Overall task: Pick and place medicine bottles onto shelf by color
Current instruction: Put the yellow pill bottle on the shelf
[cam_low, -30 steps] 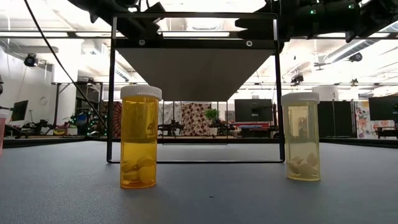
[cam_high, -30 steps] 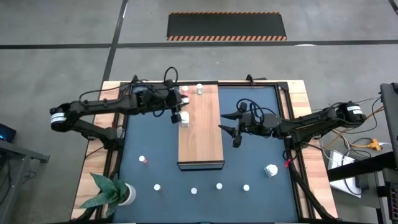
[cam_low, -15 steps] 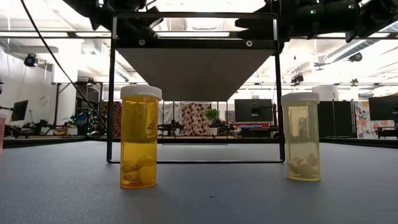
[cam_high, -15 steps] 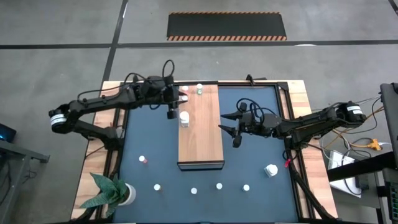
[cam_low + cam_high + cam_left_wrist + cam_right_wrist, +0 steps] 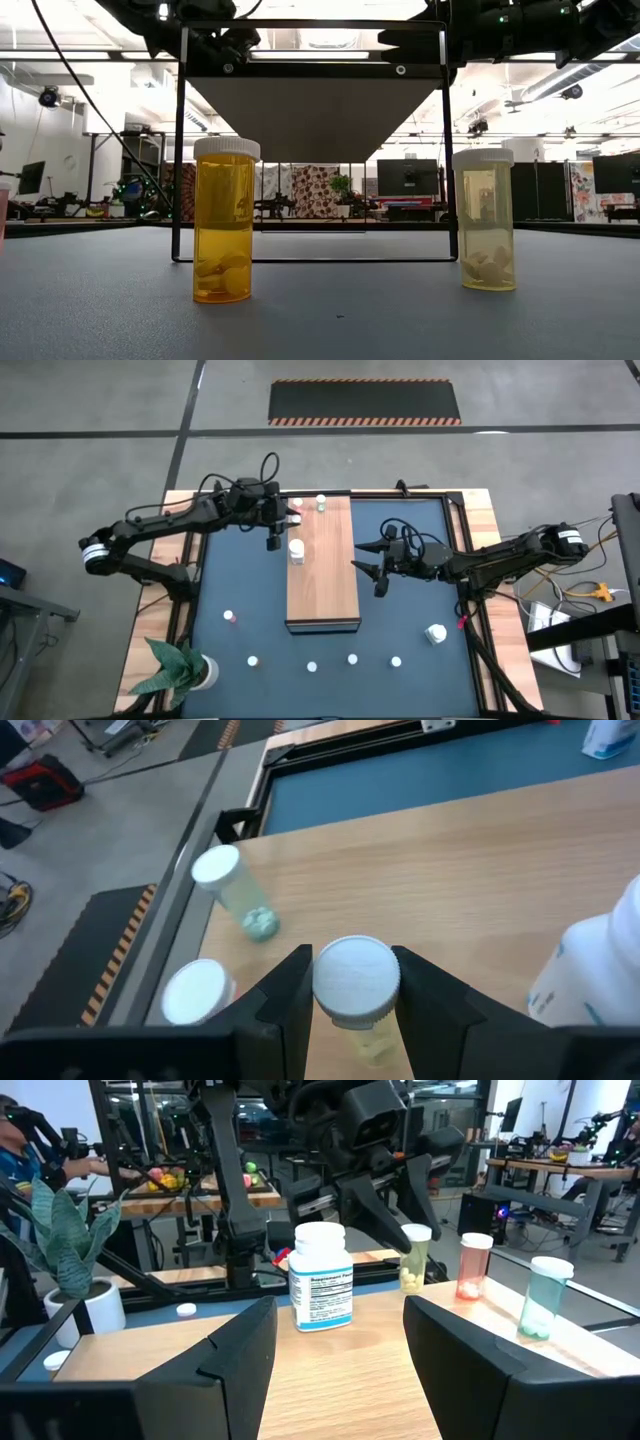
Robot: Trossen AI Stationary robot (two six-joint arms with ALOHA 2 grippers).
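Next, my left gripper lets go of the yellow bottle, shuts its fingers behind it and pushes the bottle (image 5: 412, 1266) farther in, because the bottle is standing near the shelf's edge (image 5: 411, 1288).
The shelf (image 5: 322, 575) is a raised wooden board in the middle of the mat. On its far end stand a green-tinted bottle (image 5: 238, 895), a pink bottle (image 5: 194, 992) and a larger white labelled bottle (image 5: 321, 1276). My left gripper (image 5: 273, 540) hovers at the shelf's far left corner, shut on a small yellow bottle (image 5: 414, 1260) with a white cap. My right gripper (image 5: 378, 575) stands open over the mat, right of the shelf, with nothing between its fingers (image 5: 235, 1365). My left gripper pinches the yellow bottle just under its white cap (image 5: 355, 982), one finger (image 5: 290, 995) on each side. The fingers slant down from the table's left side. The bottle stays upright over the shelf's far left; whether its base touches the board, I cannot tell.
Several small bottles stand on the mat near the front edge, among them an orange one (image 5: 223, 220) and a pale yellow one (image 5: 485, 220). A larger white bottle (image 5: 435, 632) stands near right. A potted plant (image 5: 185, 670) sits at the near left corner.
My left gripper has swung toward the table's left and far edges, away from the large white bottle, turning at the wrist. It stays shut on the yellow bottle, which has gone with it.
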